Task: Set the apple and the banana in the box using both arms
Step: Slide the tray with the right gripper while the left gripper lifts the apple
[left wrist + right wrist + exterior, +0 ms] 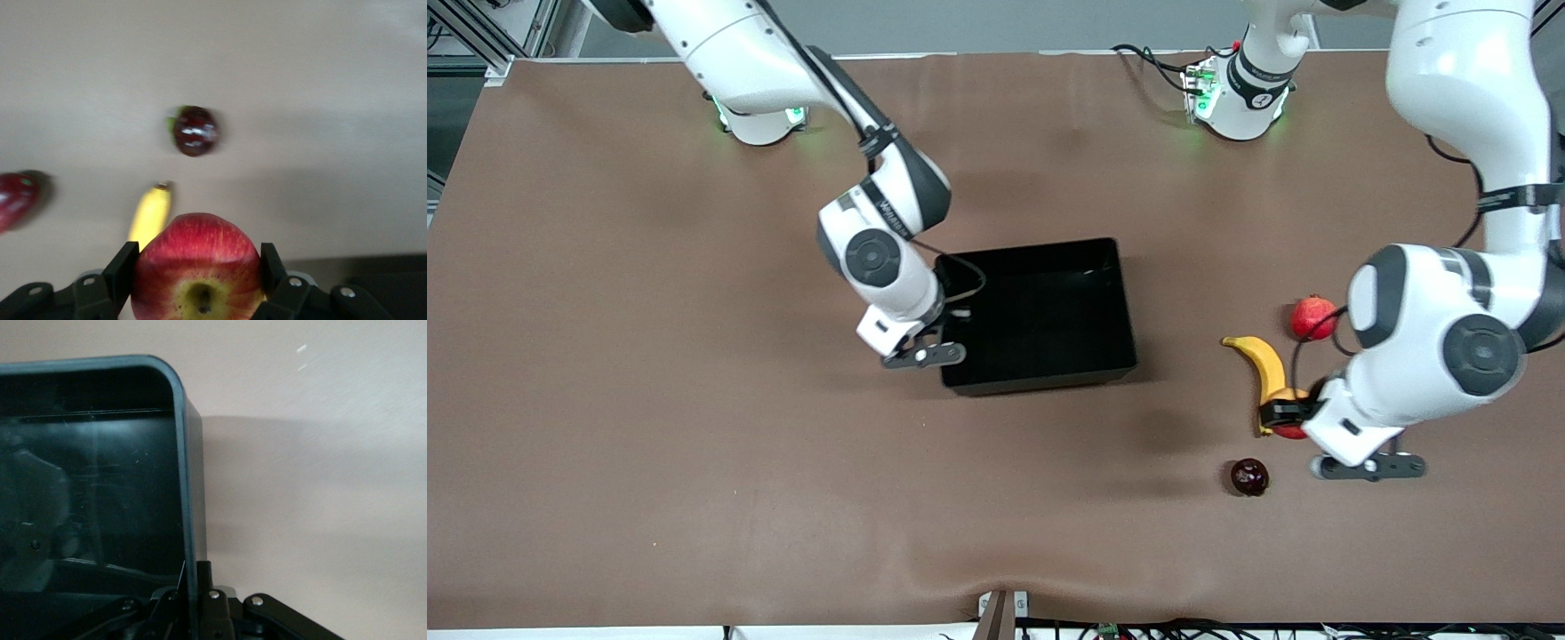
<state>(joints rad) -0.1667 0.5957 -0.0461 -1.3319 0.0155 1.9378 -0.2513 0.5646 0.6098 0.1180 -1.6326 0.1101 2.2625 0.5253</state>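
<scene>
The black box [1046, 318] is lying crooked, so my right gripper should turn it straight by its side [191, 513] while my left gripper brings the apple, and move away before the apple is let go.
My left gripper [1282, 414] is shut on the apple [1289, 433], red with yellowish streaks, right at the banana's end nearer the camera. In the left wrist view the apple [197, 263] fills the gap between the black fingers [125, 267], dimple toward the camera. It is off the table. The yellow banana [1263, 360] lies on the table toward the left arm's end; it also shows in the left wrist view [150, 213]. My right gripper [947, 327] is shut on the black box's wall [1040, 373] at the right arm's end. In the right wrist view that wall [190, 487] runs between its jaws.
A uniformly red round fruit [1313, 317] lies beside the banana, farther from the camera. A dark red fruit [1249, 476] lies nearer the camera than the banana. The brown table [649, 400] stretches bare toward the right arm's end.
</scene>
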